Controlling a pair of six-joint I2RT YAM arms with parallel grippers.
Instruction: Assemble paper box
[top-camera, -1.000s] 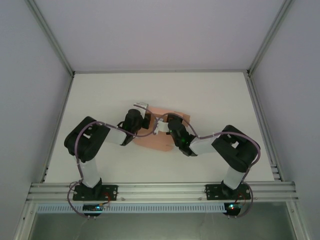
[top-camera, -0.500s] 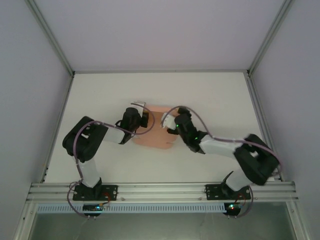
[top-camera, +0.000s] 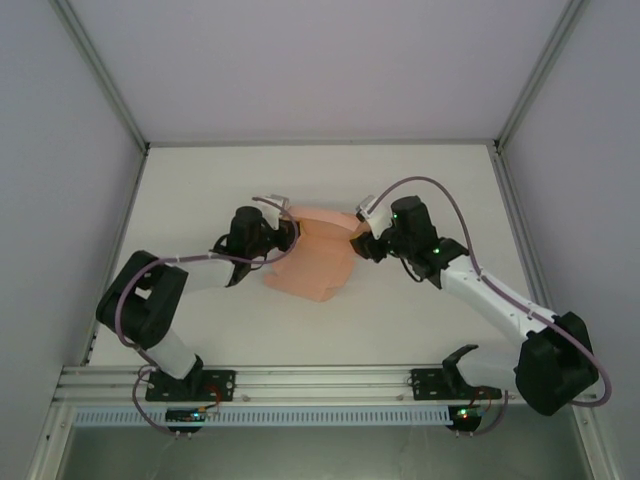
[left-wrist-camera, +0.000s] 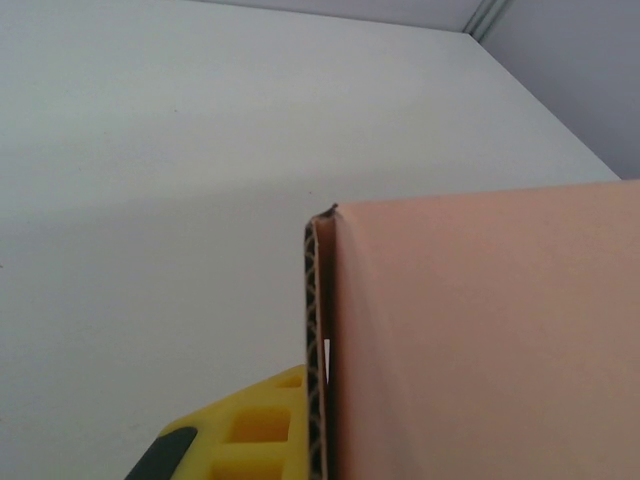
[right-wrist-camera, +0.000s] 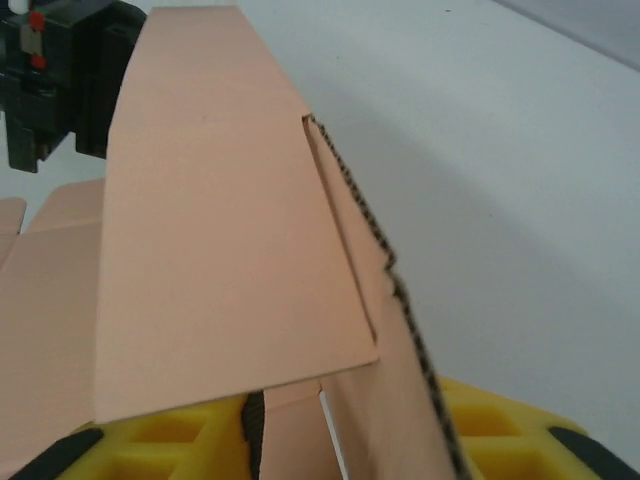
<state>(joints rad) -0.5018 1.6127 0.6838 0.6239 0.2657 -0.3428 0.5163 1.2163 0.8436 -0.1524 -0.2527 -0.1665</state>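
The paper box (top-camera: 315, 268) is crooked between my grippers, so next my left gripper turns it straight while my right gripper opens and moves away from its far corner (top-camera: 350, 222).
The paper box (top-camera: 312, 262) is a salmon-pink corrugated card sheet, partly folded, in the middle of the table between both grippers. My left gripper (top-camera: 284, 234) holds its left far edge. In the left wrist view one yellow finger (left-wrist-camera: 250, 435) presses against the card's edge, and a pink panel (left-wrist-camera: 480, 330) hides the other finger. My right gripper (top-camera: 362, 243) holds the right far edge. Its yellow fingers (right-wrist-camera: 150, 445) sit on either side of the folded flaps of the card (right-wrist-camera: 220, 230), which rises as a ridge towards the left gripper's black body (right-wrist-camera: 60, 80).
The white table (top-camera: 430, 190) stretches open behind and to both sides of the card. Metal frame posts and grey walls (top-camera: 60, 200) close it in on the left, right and back. A rail (top-camera: 320, 380) runs along the near edge.
The right arm has swung out and stretched to the right, its gripper staying at the card's right edge. The left arm has stretched too. The card's far part is now raised and folded.
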